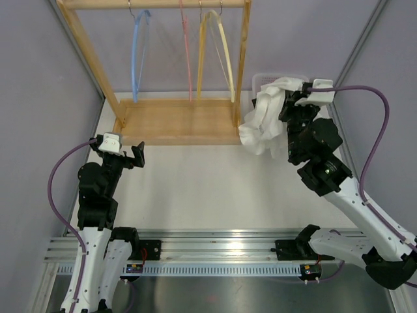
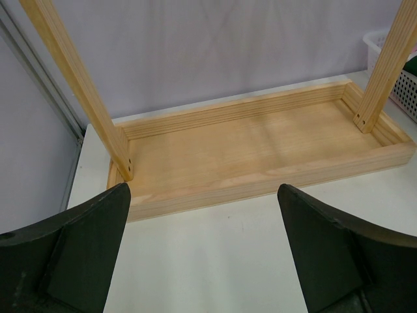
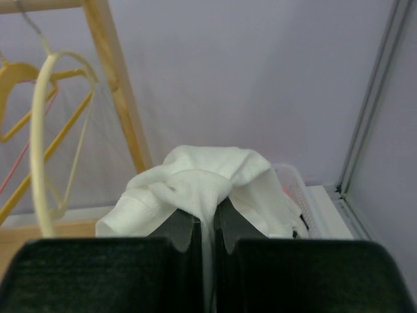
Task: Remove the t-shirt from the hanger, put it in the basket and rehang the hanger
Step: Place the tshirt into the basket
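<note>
The white t-shirt (image 1: 264, 122) is hanging clear of the yellow hanger, so my right gripper goes on moving it toward the white mesh basket (image 1: 262, 81) until the t-shirt rests inside.
The white t-shirt (image 1: 264, 120) hangs bunched from my right gripper (image 1: 291, 99), off the rack and just right of its right post. In the right wrist view the fabric (image 3: 202, 179) is pinched between the two shut black fingers (image 3: 179, 228) and drapes over their tips. A bare yellow hanger (image 1: 218, 45) (image 3: 45, 130) and a bare cream one hang on the wooden rail at the right, to the left of the shirt. My left gripper (image 1: 127, 155) stands open and empty above the table, in front of the rack's left end.
The wooden rack (image 1: 176, 120) has a tray base (image 2: 260, 150), two slanted posts, and a blue hanger (image 1: 138, 52) and a pink hanger (image 1: 188, 45). A white mesh basket (image 1: 260, 79) sits behind the shirt near the right wall; its rim (image 3: 296, 186) shows past the fabric.
</note>
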You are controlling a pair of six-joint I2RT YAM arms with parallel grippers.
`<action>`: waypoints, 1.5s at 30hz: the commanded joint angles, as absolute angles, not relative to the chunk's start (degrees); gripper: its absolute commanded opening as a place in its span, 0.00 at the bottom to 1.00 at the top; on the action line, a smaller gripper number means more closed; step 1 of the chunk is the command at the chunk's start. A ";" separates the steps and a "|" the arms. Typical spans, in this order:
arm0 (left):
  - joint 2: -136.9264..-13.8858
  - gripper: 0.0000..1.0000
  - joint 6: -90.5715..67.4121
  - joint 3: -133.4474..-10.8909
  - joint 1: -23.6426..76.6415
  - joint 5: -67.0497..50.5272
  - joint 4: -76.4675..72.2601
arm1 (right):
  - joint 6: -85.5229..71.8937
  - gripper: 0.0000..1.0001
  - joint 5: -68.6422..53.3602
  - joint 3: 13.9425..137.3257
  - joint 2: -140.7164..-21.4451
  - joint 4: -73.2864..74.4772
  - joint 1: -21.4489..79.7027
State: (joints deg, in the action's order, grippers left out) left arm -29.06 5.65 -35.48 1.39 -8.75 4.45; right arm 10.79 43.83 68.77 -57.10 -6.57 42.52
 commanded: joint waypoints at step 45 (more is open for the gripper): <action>-29.88 0.99 5.45 -36.12 1.05 -9.23 2.46 | -55.73 0.00 32.25 97.83 -120.26 22.51 -1.32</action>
State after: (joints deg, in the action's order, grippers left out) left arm -29.74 5.56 -35.48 1.39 -8.78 4.47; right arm -55.27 28.05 100.90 -123.90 19.20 -0.82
